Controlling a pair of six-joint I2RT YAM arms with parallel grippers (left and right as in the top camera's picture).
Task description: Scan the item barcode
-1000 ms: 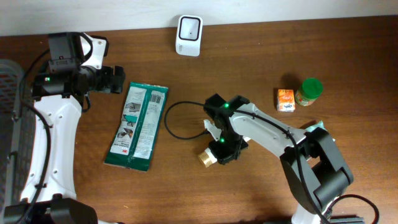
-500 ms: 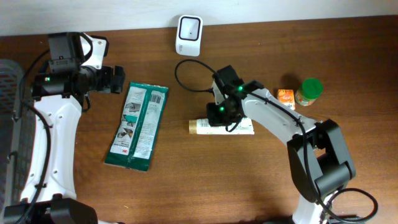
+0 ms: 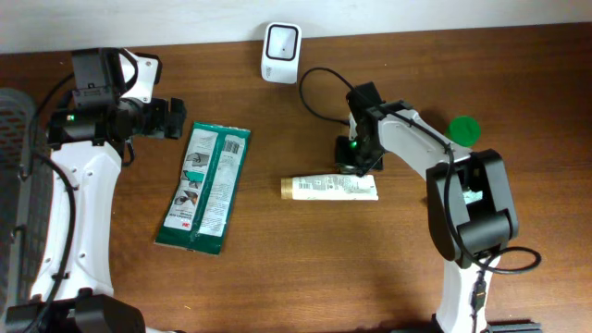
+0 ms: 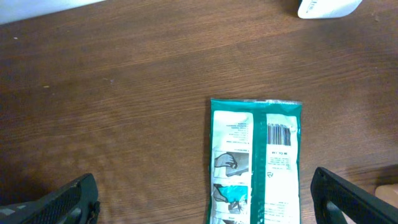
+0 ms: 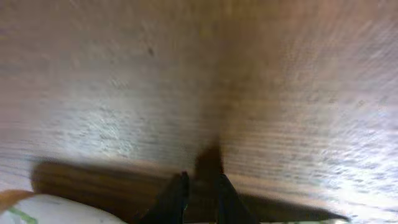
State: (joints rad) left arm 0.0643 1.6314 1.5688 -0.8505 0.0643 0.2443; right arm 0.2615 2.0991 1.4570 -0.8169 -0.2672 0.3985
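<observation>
The tube is turned sideways to the scanner, so my right gripper should first push its flat end back toward my base to turn the tube lengthwise, and then grip it.
The item, a cream-white tube with a gold cap at its left end, lies flat on the wooden table, and its white edge shows at the lower left of the right wrist view. My right gripper hangs just above the tube's right end; its fingertips stand barely apart with nothing between them. The white scanner sits at the table's back edge. My left gripper is wide open and empty, beside the top of a green packet.
A green-capped jar stands right of the right arm. A black cable loops from the right wrist toward the scanner. A dark mesh basket sits at the far left edge.
The right gripper carried the tube back from the lower middle, left it lying on the table, then moved back and to the right off it with its jaws parting slightly. The left arm stayed still.
</observation>
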